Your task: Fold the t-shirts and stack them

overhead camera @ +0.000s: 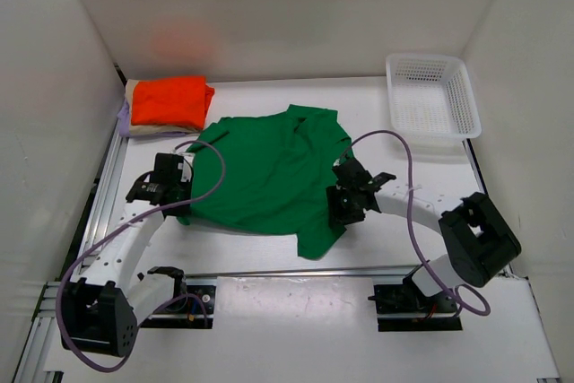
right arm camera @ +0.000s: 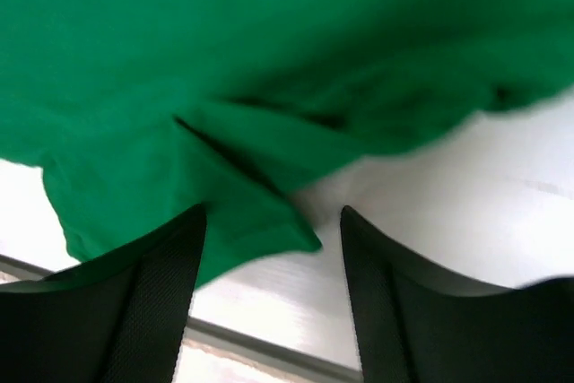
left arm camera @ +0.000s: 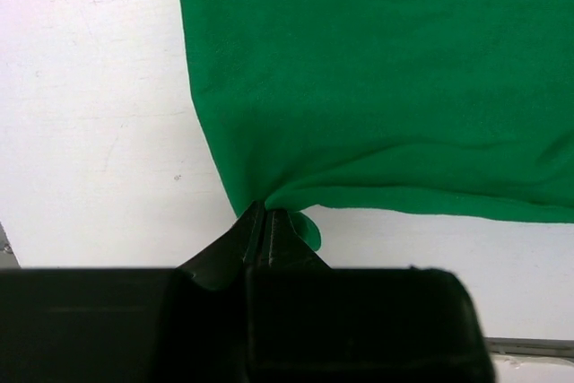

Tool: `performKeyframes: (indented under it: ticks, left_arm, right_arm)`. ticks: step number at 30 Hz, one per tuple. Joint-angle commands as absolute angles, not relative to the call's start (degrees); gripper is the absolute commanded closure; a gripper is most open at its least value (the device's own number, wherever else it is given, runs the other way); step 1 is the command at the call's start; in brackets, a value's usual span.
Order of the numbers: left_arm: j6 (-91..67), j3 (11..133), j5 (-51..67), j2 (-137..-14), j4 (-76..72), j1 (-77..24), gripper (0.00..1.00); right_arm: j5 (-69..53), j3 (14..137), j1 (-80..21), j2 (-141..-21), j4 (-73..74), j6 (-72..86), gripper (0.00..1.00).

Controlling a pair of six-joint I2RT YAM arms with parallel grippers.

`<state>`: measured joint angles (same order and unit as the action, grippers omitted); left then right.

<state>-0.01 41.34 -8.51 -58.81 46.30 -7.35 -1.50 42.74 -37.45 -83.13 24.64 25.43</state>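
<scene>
I should close my right gripper on the loose point (right arm camera: 269, 229) and pull the cloth flat with both grippers, because the green t-shirt's edge bunches in folds (right arm camera: 336, 123) under that gripper.
A green t-shirt (overhead camera: 269, 172) lies spread over the middle of the table. My left gripper (overhead camera: 182, 206) is at its near left corner. In the left wrist view the left gripper (left arm camera: 266, 213) is shut on that corner of the green t-shirt (left arm camera: 386, 78), and the cloth gathers into the tips. My right gripper (overhead camera: 345, 208) hovers open over the shirt's right edge. A point of green cloth (right arm camera: 260, 221) lies between its spread fingers (right arm camera: 152, 284), ungripped. At the back left an orange-red t-shirt (overhead camera: 170, 100) tops a folded stack, with beige (overhead camera: 131, 89) and lavender (overhead camera: 123, 118) edges showing under it.
A white mesh basket (overhead camera: 432, 96) stands at the back right corner. White walls close in the left, back and right sides. A metal rail (overhead camera: 296, 271) runs along the near edge in front of the arm bases.
</scene>
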Motion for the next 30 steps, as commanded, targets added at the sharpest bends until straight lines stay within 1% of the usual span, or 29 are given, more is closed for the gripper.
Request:
performKeyframes:
  ticks: [1, 2, 3, 4, 5, 7, 9, 10, 11, 12, 13, 14, 15, 16, 17, 18, 19, 20, 21, 22, 23, 24, 25, 26, 27, 30]
  left_arm:
    - [0.0, 41.22, -8.26, -57.66, 45.7, -6.42, 0.9]
    - [0.0, 41.22, -8.26, -57.66, 45.7, -5.72, 0.9]
    - [0.0, 41.22, -8.26, -57.66, 45.7, -5.71, 0.9]
    - [0.0, 41.22, -8.26, -57.13, 45.7, -5.1, 0.9]
    - [0.0, 41.22, -8.26, -57.13, 45.7, -4.49, 0.9]
    - [0.0, 42.0, -7.73, -57.74, 45.7, -3.87, 0.9]
    - [0.0, 44.2, -7.04, -59.23, 44.48, -3.34, 0.9]
    - [0.0, 45.69, -7.03, -62.37, 43.69, -3.34, 0.9]
    - [0.0, 50.92, -6.25, -64.75, 42.99, -3.34, 0.9]
    - [0.0, 54.98, -5.72, -67.65, 42.98, -3.34, 0.9]
    - [0.0, 59.8, -5.19, -74.72, 42.98, -3.34, 0.9]
    - [0.0, 71.77, -5.71, -78.54, 42.98, -3.34, 0.9]
    - [0.0, 78.85, -6.84, -82.32, 42.98, -3.34, 0.9]
    - [0.0, 86.41, -9.03, -89.84, 42.98, -3.34, 0.9]
    - [0.0, 94.31, -10.36, -93.48, 42.98, -2.82, 0.9]
    - [0.0, 110.93, -11.59, -96.91, 42.98, -2.81, 0.9]
    - [0.0, 119.1, -13.78, -100.25, 42.98, -2.81, 0.9]
    - [0.0, 126.75, -14.41, -106.2, 42.98, -2.81, 0.9]
    - [0.0, 140.23, -14.41, -108.7, 42.98, -2.81, 0.9]
    - [0.0, 145.23, -14.41, -110.72, 42.02, -2.81, 0.9]
    - [0.0, 148.15, -13.8, -112.48, 41.14, -2.81, 0.9]
    - [0.0, 148.53, -13.28, -112.5, 38.44, -3.42, 0.9]
    - [0.0, 146.62, -12.58, -111.37, 37.1, -4.04, 0.9]
    - [0.0, 144.08, -11.18, -108.92, 36.13, -4.04, 0.9]
    - [0.0, 139.44, -11.16, -107.77, 35.43, -4.74, 0.9]
    - [0.0, 132.48, -10.46, -103.91, 35.42, -6.06, 0.9]
  right_arm:
    - [0.0, 41.14, -39.02, -88.24, 22.85, 23.64, 0.55]
    - [-1.39, 41.13, -39.63, -88.24, 22.16, 23.64, 0.64]
    - [-3.49, 40.44, -39.64, -88.24, 21.45, 23.64, 0.76]
    - [-4.04, 40.43, -40.16, -87.63, 21.45, 23.64, 0.98]
    - [-4.04, 40.43, -40.17, -87.02, 21.45, 23.64, 1.0]
    - [-5.87, 40.43, -38.5, -84.65, 21.45, 24.17, 1.0]
    - [-7.55, 45.07, -33.94, -83.32, 21.45, 23.56, 1.0]
    - [-8.34, 48.05, -31.84, -83.32, 21.45, 23.55, 1.0]
    - [-9.05, 51.99, -27.12, -85.06, 21.97, 22.86, 1.0]
    - [-10.53, 63.69, -24.55, -86.91, 23.19, 22.85, 1.0]
    - [-11.68, 71.64, -21.91, -89.36, 27.21, 22.85, 1.0]
    - [-12.91, 80.59, -17.1, -95.39, 29.77, 23.98, 1.0]
    - [-14.05, 90.43, -14.88, -98.93, 32.67, 25.47, 1.0]
    - [-15.54, 112.45, -10.94, -102.62, 37.92, 27.4, 1.0]
    - [-18.51, 123.64, -9.25, -110.05, 39.62, 29.68, 1.0]
    - [-19.68, 133.84, -7.66, -113.17, 40.16, 35.36, 1.0]
    - [-20.47, 142.12, -4.86, -116.86, 37.29, 38.73, 1.0]
    - [-21.09, 148.73, -3.62, -116.89, 33.44, 42.07, 1.0]
    - [-21.09, 146.88, -2.56, -115.5, 28.79, 48.02, 1.0]
    - [-21.09, 142.43, -1.16, -110.27, 17.95, 49.9, 1.0]
    - [-21.09, 136.9, -0.62, -107.17, 12.8, 50.97, 1.0]
    - [-20.14, 127.62, -0.62, -104.35, 9.26, 50.98, 1.0]
    - [-19.08, 125.27, -0.62, -100.58, 7.75, 49.06, 1.0]
    - [-18.55, 123.85, -0.62, -99.33, 8.52, 47.65, 1.0]
    - [-19.33, 122.79, -0.62, -98.36, 9.57, 46.42, 1.0]
    - [-21.26, 115.78, -1.22, -93.53, 14.76, 41.15, 1.0]
